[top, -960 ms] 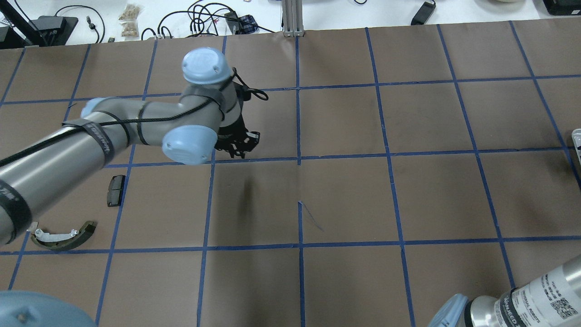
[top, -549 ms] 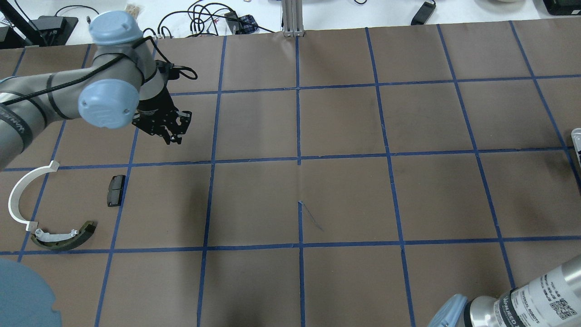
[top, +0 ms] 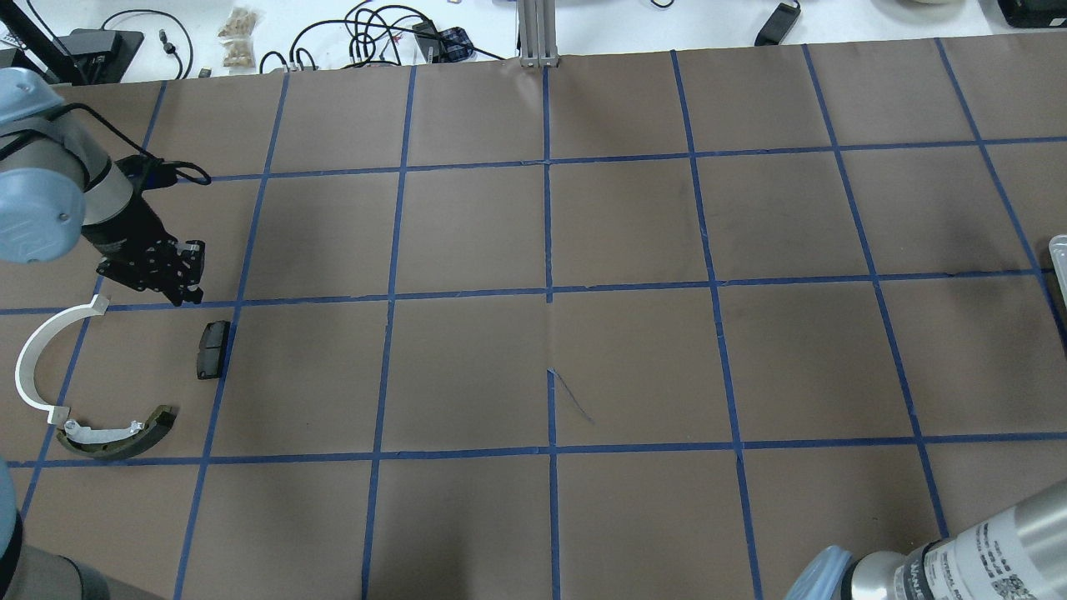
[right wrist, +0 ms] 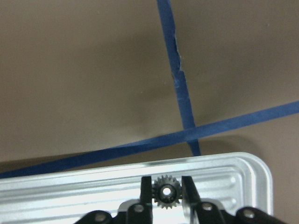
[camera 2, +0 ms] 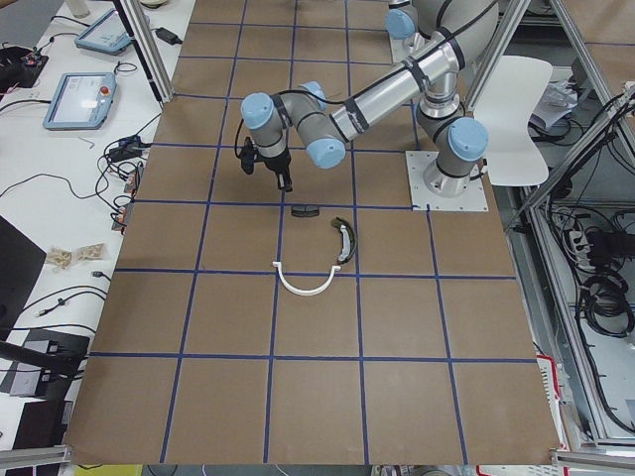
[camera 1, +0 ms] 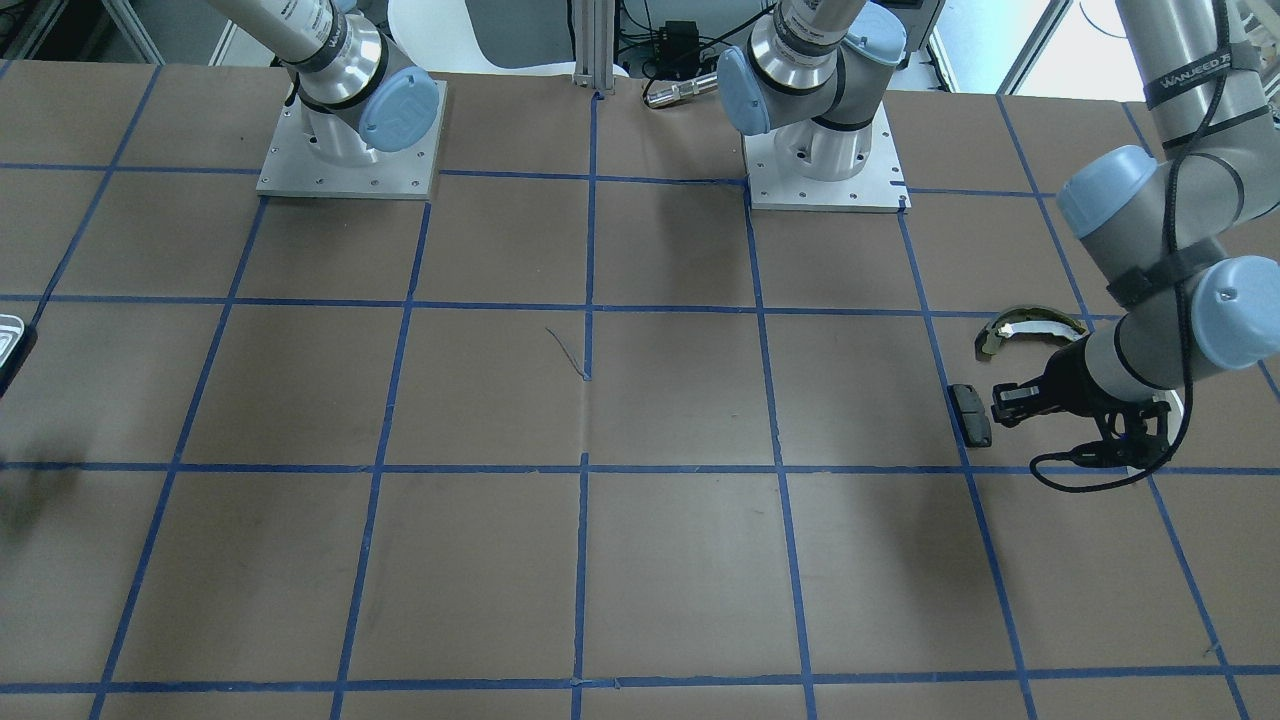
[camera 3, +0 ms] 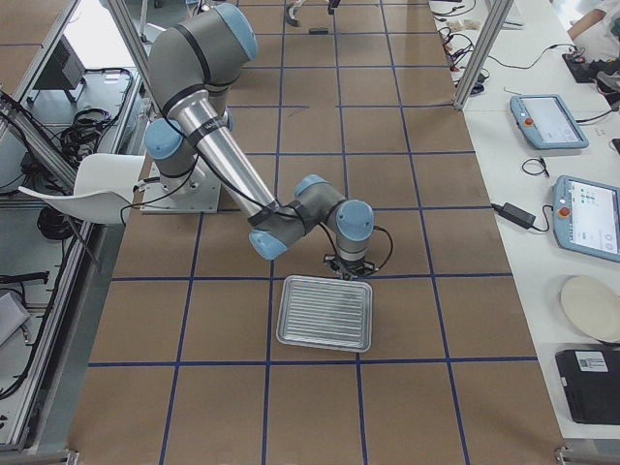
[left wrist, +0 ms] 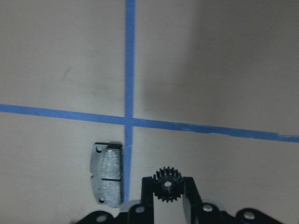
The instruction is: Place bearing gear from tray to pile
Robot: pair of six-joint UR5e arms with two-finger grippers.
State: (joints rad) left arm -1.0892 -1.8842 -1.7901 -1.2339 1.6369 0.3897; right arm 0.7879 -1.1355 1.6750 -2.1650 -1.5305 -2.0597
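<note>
Next, my right gripper puts its gear down at the table's middle [camera 1: 620, 406] for my left gripper to pick up, because the pile is too far away for my right gripper to reach.
My left gripper [top: 185, 293] [left wrist: 167, 179] is shut on a small black toothed bearing gear [left wrist: 164, 185] and hangs above the table just beyond the pile. The pile holds a black pad [top: 212, 348] [left wrist: 107, 179], a white half-ring [top: 29, 358] and an olive-and-white shoe [top: 117, 437]. My right gripper [right wrist: 167, 184] is over the far edge of the ribbed tray [camera 3: 325, 313] [right wrist: 252, 168]. It is closed on a second black gear [right wrist: 164, 192].
The brown table cover carries a blue tape grid [top: 548, 292]. The two arm bases [camera 1: 345, 160] stand at the robot's side. Cables and tablets lie on the white benches past the table's edges [top: 375, 33].
My left arm has swung left from near the table's middle to just beyond the pile. The white half-ring it covered now shows.
</note>
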